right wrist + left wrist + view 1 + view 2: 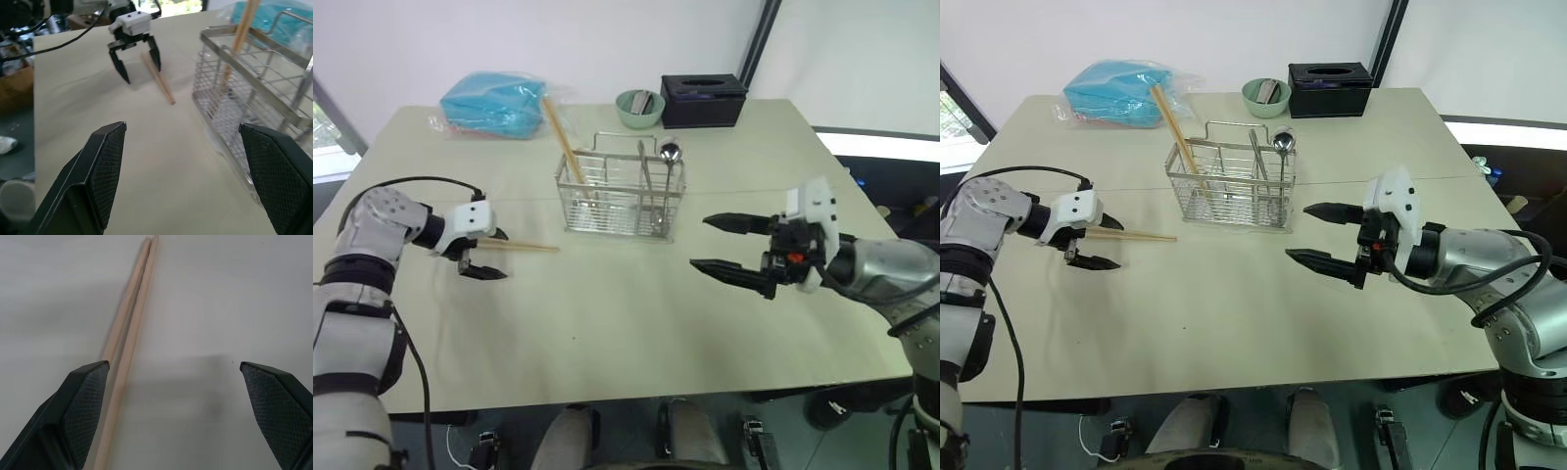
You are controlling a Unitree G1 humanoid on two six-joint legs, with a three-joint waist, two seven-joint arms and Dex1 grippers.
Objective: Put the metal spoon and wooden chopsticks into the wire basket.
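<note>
A single chopstick (121, 382) will come up alone and leave its mate behind when I lift, because a narrow gap (119, 351) runs between the paired chopsticks.
The wire basket (619, 201) stands at the table's middle back. The metal spoon (670, 153) stands in its right compartment, bowl up, and one pair of wooden chopsticks (562, 137) leans out of its left end. Another pair of chopsticks (521, 246) lies flat on the table to the basket's left. My left gripper (492, 255) is open, pointing down over the near end of that pair. In the left wrist view the sticks (131, 333) lie between the fingers, close to one pad (84, 404). My right gripper (700, 242) hovers open and empty to the right of the basket.
A blue plastic bag (494, 103) lies at the back left. A small green bowl (639, 108) and a black box (703, 100) stand behind the basket. The pale table (626, 333) stretches bare towards its front edge.
</note>
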